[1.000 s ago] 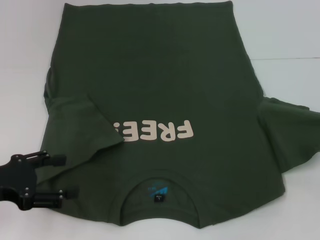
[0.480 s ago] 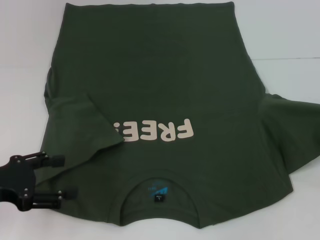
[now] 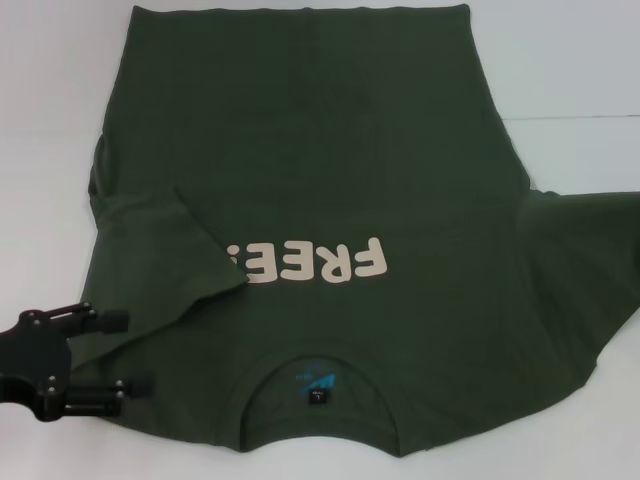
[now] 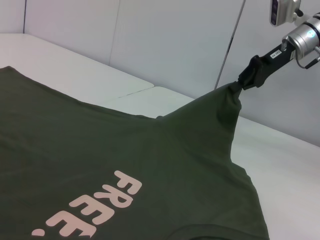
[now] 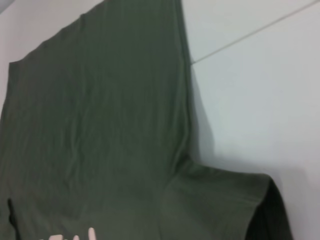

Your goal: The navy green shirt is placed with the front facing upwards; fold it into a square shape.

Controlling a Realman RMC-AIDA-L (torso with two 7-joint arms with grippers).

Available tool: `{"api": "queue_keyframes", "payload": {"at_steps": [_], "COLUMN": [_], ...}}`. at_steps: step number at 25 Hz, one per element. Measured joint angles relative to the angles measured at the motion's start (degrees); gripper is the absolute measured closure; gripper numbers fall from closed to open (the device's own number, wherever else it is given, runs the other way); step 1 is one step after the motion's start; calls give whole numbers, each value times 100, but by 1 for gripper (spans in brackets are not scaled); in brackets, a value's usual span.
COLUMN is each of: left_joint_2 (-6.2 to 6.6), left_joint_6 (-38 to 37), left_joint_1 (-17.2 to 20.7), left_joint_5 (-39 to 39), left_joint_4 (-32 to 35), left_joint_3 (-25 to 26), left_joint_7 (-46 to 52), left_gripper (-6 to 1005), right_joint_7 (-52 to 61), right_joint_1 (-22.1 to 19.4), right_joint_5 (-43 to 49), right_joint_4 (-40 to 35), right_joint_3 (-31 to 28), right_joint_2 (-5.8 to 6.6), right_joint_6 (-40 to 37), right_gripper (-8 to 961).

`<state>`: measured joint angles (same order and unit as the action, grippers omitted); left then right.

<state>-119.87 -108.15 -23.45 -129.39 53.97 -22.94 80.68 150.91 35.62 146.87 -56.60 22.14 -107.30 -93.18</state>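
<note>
The robot's right gripper is holding the sleeve tip [image 4: 232,90], and the chest [image 3: 438,276] beside the lettering is lying flat, so the robot should go on folding inward until the sleeve tip lands there.
The dark green shirt [image 3: 320,170] lies front up on the white table, collar [image 3: 318,385] nearest me, with cream "FREE" lettering [image 3: 320,262]. Its left sleeve [image 3: 165,250] is folded in over the chest and hides the end of the lettering. My left gripper [image 3: 132,352] is open at the shirt's near left corner, over the shoulder edge, holding nothing. In the left wrist view my right gripper [image 4: 242,84] is shut on the tip of the right sleeve [image 4: 220,115], lifted into a taut peak above the table. In the head view that sleeve [image 3: 590,260] runs off the right edge.
White table [image 3: 580,70] surrounds the shirt, with a thin seam line [image 3: 570,118] at the right. The right wrist view shows the shirt's side edge [image 5: 182,75] and the raised sleeve [image 5: 220,200] over bare table [image 5: 260,100].
The right sleeve has been drawn up and outward to the right, spreading the shirt's right side wider. The left gripper has barely moved.
</note>
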Motion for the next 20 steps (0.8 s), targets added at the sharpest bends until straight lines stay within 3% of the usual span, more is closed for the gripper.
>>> {"api": "queue_keyframes", "payload": {"at_steps": [8,20], "left_joint_2": [0,16], "left_joint_6": [18,42], "left_joint_1": [-16,-37], "left_joint_5": [-7,-14], "left_joint_4": [0,0], "left_joint_3": [0,0], "left_joint_7": [0,0], "left_gripper": [133,137], "right_joint_7": [10,225], "right_joint_1": [371,1190], "right_joint_5": [-146,-148], "right_joint_4": [27,339], "right_joint_3": [126,1151], "right_joint_2": [-84,-389], "right_joint_6": [-129,255], "right_gripper": [951,950]}}
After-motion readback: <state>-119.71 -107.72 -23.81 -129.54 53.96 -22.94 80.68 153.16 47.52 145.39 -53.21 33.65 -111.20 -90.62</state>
